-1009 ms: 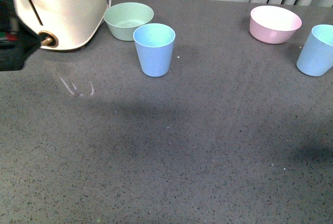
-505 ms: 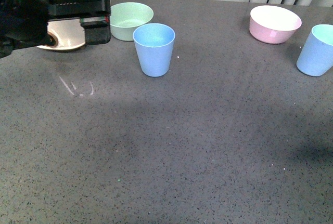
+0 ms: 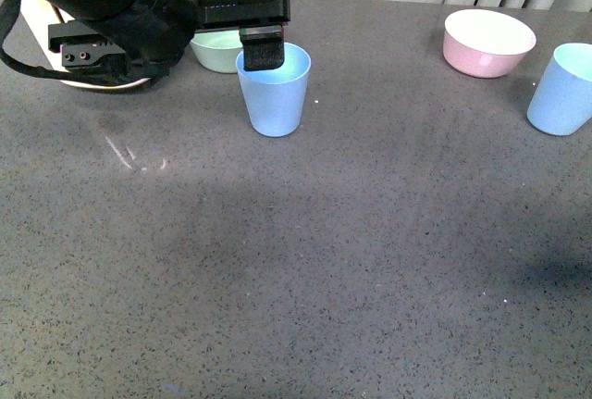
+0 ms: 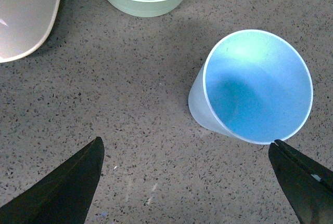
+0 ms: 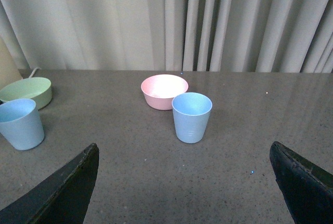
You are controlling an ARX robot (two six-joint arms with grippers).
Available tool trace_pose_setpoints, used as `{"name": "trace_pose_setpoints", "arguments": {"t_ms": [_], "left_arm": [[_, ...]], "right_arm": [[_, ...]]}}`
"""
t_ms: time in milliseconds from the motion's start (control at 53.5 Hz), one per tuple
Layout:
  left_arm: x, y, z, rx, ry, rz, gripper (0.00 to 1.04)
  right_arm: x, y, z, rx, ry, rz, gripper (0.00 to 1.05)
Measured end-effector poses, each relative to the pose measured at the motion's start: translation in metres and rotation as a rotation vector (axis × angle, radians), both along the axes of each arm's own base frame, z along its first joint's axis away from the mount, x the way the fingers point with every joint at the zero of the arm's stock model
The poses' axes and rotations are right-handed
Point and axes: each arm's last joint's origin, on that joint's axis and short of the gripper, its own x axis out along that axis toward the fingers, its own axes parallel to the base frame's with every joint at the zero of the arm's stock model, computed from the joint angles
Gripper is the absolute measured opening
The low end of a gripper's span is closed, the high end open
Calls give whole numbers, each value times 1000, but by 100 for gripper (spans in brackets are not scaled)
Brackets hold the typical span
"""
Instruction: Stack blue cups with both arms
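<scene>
Only one finger [image 3: 264, 50] is over the blue cup's opening [image 3: 275, 98], so the blue cup will lean slightly from its pinched rim when I carry it.
One blue cup [image 3: 275, 93] stands upright at the back left of the grey table; a second blue cup [image 3: 561, 89] stands at the right edge. My left gripper [image 3: 185, 47] hovers open over the table just left of the first cup, one finger [image 3: 263, 53] at its rim. In the left wrist view that cup [image 4: 257, 86] lies beside one fingertip [image 4: 304, 182], with bare table between the jaws [image 4: 184, 182]. My right gripper [image 5: 184, 182] is open and well short of the second cup [image 5: 192, 117]. It does not show in the front view.
A mint-green bowl [image 3: 215, 52] sits just behind the left cup, next to a white appliance [image 3: 92, 77] mostly covered by my left arm. A pink bowl [image 3: 488, 43] stands beside the right cup. Curtains [image 5: 208, 21] hang behind the table.
My left arm has swept in from the left edge toward the right and now reaches the left blue cup. Cups and bowls have not moved.
</scene>
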Motion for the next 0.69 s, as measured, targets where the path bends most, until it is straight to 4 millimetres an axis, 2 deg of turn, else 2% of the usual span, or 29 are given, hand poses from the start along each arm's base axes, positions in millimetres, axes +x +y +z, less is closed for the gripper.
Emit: {"name": "trace_pose_setpoints", "arguments": {"t_ms": [224,505,692], "left_arm": [[15,-7,-6,-13,35,26,96],[39,-11,-2,-28,48,82,96],[49,-16,-13,-20,81,103,96]], "right_arm": [[0,0,0,0,0,0,96],[0,0,0,0,0,0,96],[0,0,0,0,0,0,96]]}}
